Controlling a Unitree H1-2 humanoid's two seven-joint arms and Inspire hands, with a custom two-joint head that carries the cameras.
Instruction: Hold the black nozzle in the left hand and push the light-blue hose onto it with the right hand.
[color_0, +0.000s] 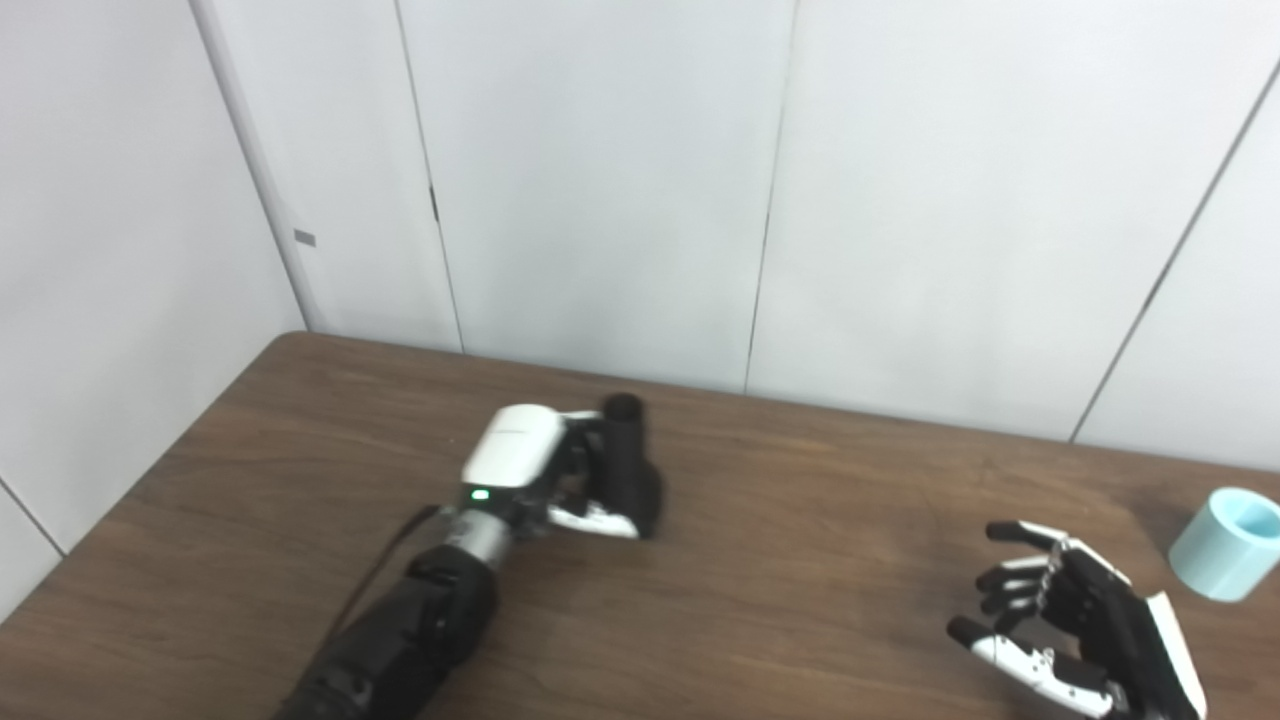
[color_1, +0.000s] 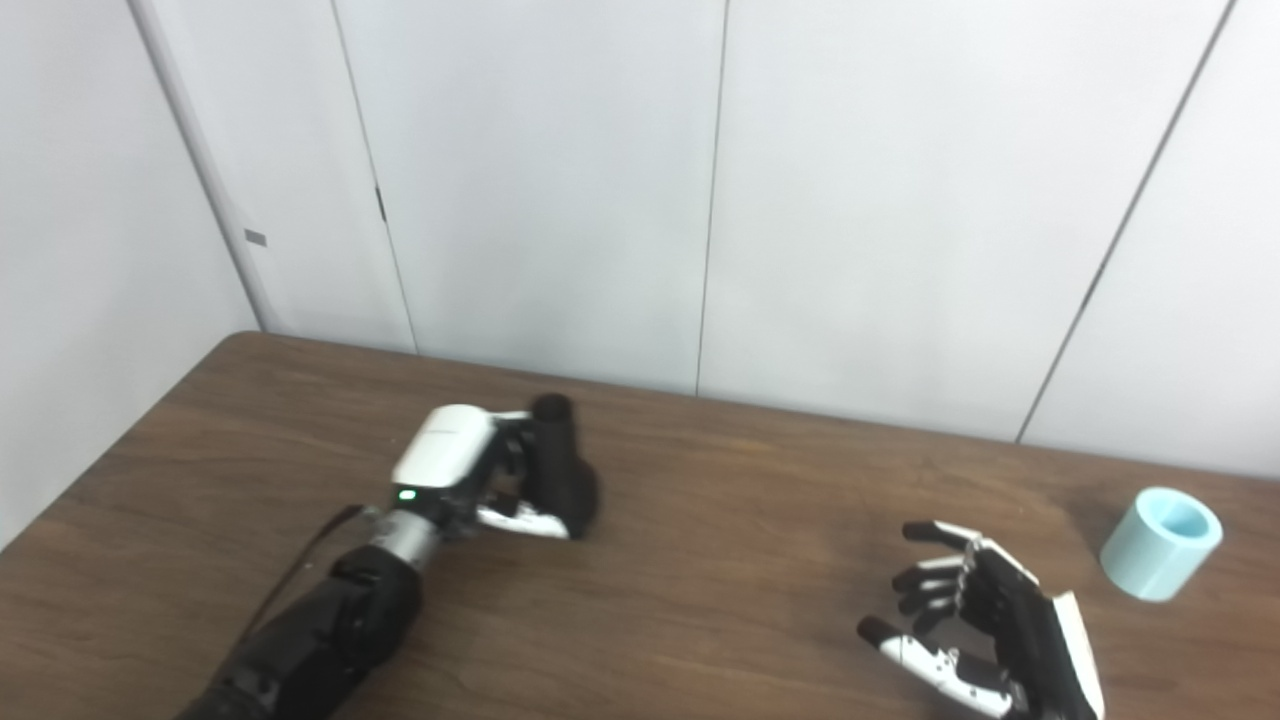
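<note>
The black nozzle widens (color_0: 645, 490) under its neck. The light-blue hose (color_0: 1226, 545) will go over the neck and stay above the bulge when I press it down.
The black nozzle (color_0: 630, 462) is held upright in my left hand above the brown table (color_0: 800, 520), left of centre. My left hand (color_0: 545, 470) wraps its fingers and thumb around the nozzle's lower part. The light-blue hose, standing upright with its opening up, rests at the far right of the table. My right hand (color_0: 1070, 630) hovers near the front right, palm turned left, fingers spread and empty, a short way left of the hose.
White wall panels (color_0: 640, 180) rise right behind the table's far edge. The table's left edge runs diagonally at the lower left. Bare wood lies between the two hands.
</note>
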